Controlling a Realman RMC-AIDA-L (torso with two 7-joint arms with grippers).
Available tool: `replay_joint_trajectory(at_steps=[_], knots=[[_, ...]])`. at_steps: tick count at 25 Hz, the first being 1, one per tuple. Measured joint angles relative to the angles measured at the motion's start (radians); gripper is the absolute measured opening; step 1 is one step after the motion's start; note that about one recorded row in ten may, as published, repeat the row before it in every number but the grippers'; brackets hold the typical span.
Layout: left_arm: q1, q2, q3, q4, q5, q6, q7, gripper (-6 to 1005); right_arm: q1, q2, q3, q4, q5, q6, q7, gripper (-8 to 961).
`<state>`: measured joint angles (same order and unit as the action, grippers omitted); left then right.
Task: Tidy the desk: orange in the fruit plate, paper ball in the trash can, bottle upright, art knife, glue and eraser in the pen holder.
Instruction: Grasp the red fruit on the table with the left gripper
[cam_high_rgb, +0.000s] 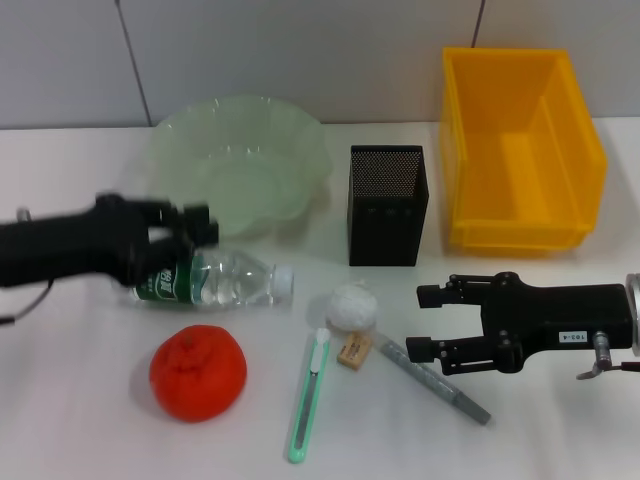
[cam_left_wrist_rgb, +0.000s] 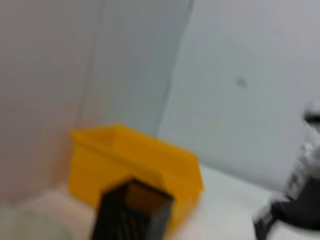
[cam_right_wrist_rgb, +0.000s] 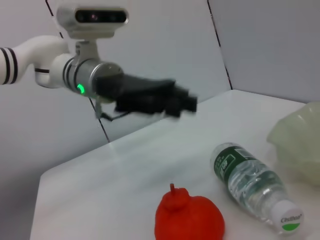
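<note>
The robot's left gripper is empty above the bottle (cam_high_rgb: 222, 278), so it should open its fingers and lower them back around the orange (cam_high_rgb: 198, 373) before it heads to the fruit plate.
A clear bottle (cam_high_rgb: 215, 278) with a green label lies on its side in front of the green fruit plate (cam_high_rgb: 243, 165). My left gripper (cam_high_rgb: 188, 235) is nearly closed, just above the bottle's base end. It also shows in the right wrist view (cam_right_wrist_rgb: 184, 102), held above the table. The orange (cam_high_rgb: 198, 372) sits near the front, below the bottle. The paper ball (cam_high_rgb: 353, 306), eraser (cam_high_rgb: 354, 349), green art knife (cam_high_rgb: 309, 395) and grey glue stick (cam_high_rgb: 433, 380) lie at mid table. My right gripper (cam_high_rgb: 432, 322) is open and empty, right of the paper ball. The black mesh pen holder (cam_high_rgb: 388, 205) stands behind.
A yellow bin (cam_high_rgb: 520, 148) stands at the back right, beside the pen holder. The left wrist view shows the bin (cam_left_wrist_rgb: 135, 160) and pen holder (cam_left_wrist_rgb: 132, 210). The right wrist view shows the orange (cam_right_wrist_rgb: 189, 217), bottle (cam_right_wrist_rgb: 250, 182) and plate (cam_right_wrist_rgb: 300, 140).
</note>
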<state>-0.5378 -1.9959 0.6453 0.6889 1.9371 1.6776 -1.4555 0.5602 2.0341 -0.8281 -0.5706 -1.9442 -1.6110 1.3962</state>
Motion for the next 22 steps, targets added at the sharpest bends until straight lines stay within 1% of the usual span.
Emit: replay_joint_trajectory(at_steps=[1, 2, 6, 8, 12, 18, 21, 22], knots=[[0.005, -0.001, 0.014, 0.000, 0.020, 0.000, 0.000, 127, -0.001, 0.000, -0.002, 0.000, 0.000, 0.004, -0.001, 810], [0.011, -0.003, 0.025, 0.000, 0.039, -0.003, -0.001, 166, -0.001, 0.000, -0.003, 0.000, 0.000, 0.007, -0.002, 810], [0.027, -0.031, 0.037, 0.002, 0.141, -0.053, 0.007, 324, 0.000, -0.001, -0.006, 0.000, -0.001, 0.013, -0.006, 810], [0.036, -0.040, 0.037, 0.002, 0.169, -0.066, 0.011, 404, 0.005, -0.002, -0.006, 0.000, -0.006, 0.019, -0.010, 810], [0.048, -0.040, 0.037, 0.000, 0.187, -0.061, 0.012, 566, 0.010, -0.001, -0.006, 0.000, -0.021, 0.025, -0.011, 810], [0.074, -0.034, 0.035, 0.004, 0.211, -0.074, 0.032, 719, 0.016, -0.001, -0.006, 0.000, -0.029, 0.027, -0.009, 810], [0.078, -0.034, 0.035, 0.001, 0.220, -0.086, 0.039, 796, 0.017, -0.001, -0.006, 0.000, -0.030, 0.027, -0.009, 810], [0.080, -0.036, 0.036, 0.001, 0.227, -0.097, 0.040, 806, 0.018, -0.001, -0.006, 0.000, -0.030, 0.027, -0.008, 810]])
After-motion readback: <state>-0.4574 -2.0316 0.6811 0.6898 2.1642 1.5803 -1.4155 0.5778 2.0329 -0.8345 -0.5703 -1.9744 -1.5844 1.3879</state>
